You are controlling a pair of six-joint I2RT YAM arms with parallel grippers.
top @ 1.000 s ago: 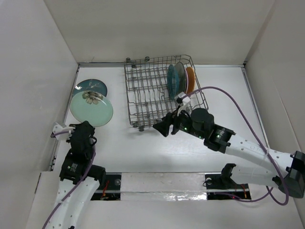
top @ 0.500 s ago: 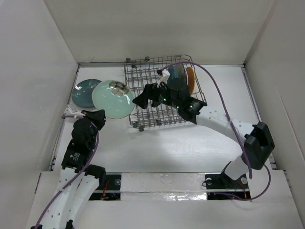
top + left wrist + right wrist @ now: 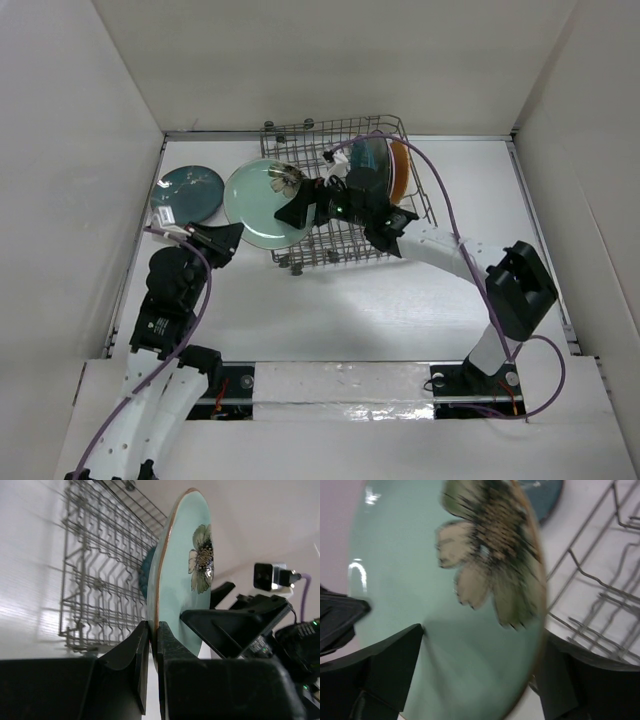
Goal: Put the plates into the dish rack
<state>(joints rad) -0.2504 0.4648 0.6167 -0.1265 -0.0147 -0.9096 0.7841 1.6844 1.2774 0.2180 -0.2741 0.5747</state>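
Note:
Next, my right gripper takes the mint plate [image 3: 257,211] by its flowered edge [image 3: 294,177] and stands it next to the teal plate, because my left gripper is holding it far from the standing plates.
A pale mint plate [image 3: 262,200] with a flower print is held on edge just left of the grey wire dish rack [image 3: 345,235]. My left gripper [image 3: 227,240] is shut on its lower rim; in the left wrist view [image 3: 152,626] both jaws pinch the plate [image 3: 180,575]. My right gripper [image 3: 297,212] is closing on the plate [image 3: 435,580], its fingers straddling the plate's right edge [image 3: 482,632]. A dark teal speckled plate [image 3: 187,192] lies flat on the table at the left. An orange-brown plate [image 3: 401,168] and a teal one [image 3: 374,152] stand in the rack's right end.
The right arm reaches across the rack's middle rows. Rack tines show in the left wrist view [image 3: 100,570] and the right wrist view [image 3: 600,595]. White walls close in on the left, back and right.
My left gripper has carried the mint plate rightward from beside the dark teal plate up to the rack. My right arm has swung left over the rack and its open jaws reached the plate.

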